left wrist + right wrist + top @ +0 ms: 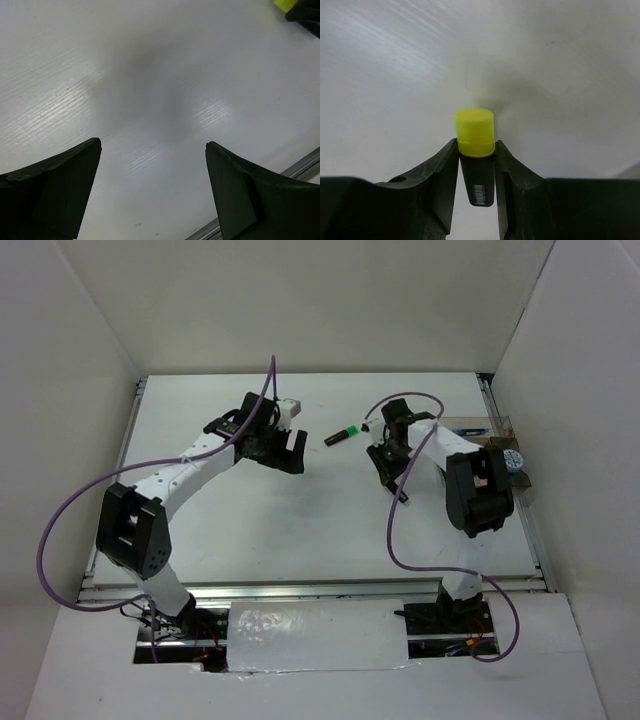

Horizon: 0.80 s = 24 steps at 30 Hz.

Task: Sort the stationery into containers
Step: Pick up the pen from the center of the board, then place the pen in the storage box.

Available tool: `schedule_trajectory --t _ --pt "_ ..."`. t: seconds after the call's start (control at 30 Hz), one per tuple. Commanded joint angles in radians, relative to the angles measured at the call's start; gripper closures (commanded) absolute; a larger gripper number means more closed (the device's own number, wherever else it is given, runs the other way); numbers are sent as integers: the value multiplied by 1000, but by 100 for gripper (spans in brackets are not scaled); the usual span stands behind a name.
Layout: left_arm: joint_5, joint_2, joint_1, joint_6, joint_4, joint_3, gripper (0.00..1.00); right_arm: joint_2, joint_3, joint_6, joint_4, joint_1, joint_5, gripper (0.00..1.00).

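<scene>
The green highlighter (341, 436) lies clear of the robot's right gripper and the way is open, so the left gripper keeps moving toward it and closes across its black body (335, 439).
My right gripper (476, 146) is shut on a black highlighter with a yellow cap (475, 131) and holds it off the white table, cap pointing away. In the top view this gripper (397, 480) is right of centre. A black highlighter with a green end (342, 436) lies on the table between the two grippers; the yellow cap of the held one shows at the top right corner of the left wrist view (283, 4). My left gripper (152, 146) is open and empty over bare table, left of the green highlighter in the top view (281, 461). A clear container (480, 426) stands at the far right, with something blue inside.
A round blue-white tape roll (515, 459) lies by the right edge, just in front of the container. White walls enclose the table on three sides. A metal rail (300, 167) runs along the table edge near the left gripper.
</scene>
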Motion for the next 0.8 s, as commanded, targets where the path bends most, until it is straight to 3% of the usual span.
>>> schedule_trajectory --t 0.0,0.13,0.27,0.4,0.77 --pt "-10 22 -5 -5 3 51 3 -200 34 43 -34 -20 -61 100" --pt "-12 51 -20 -16 19 82 3 -334 158 64 -97 -108 -92 100" --pt "-49 100 -45 -22 42 128 4 -327 230 21 -137 -293 -84 100" --pt "-76 152 -68 -34 71 189 4 -267 252 1 -132 -404 -86 100" --pt "-133 279 -74 -55 106 269 4 -141 215 15 -39 -471 -68 100"
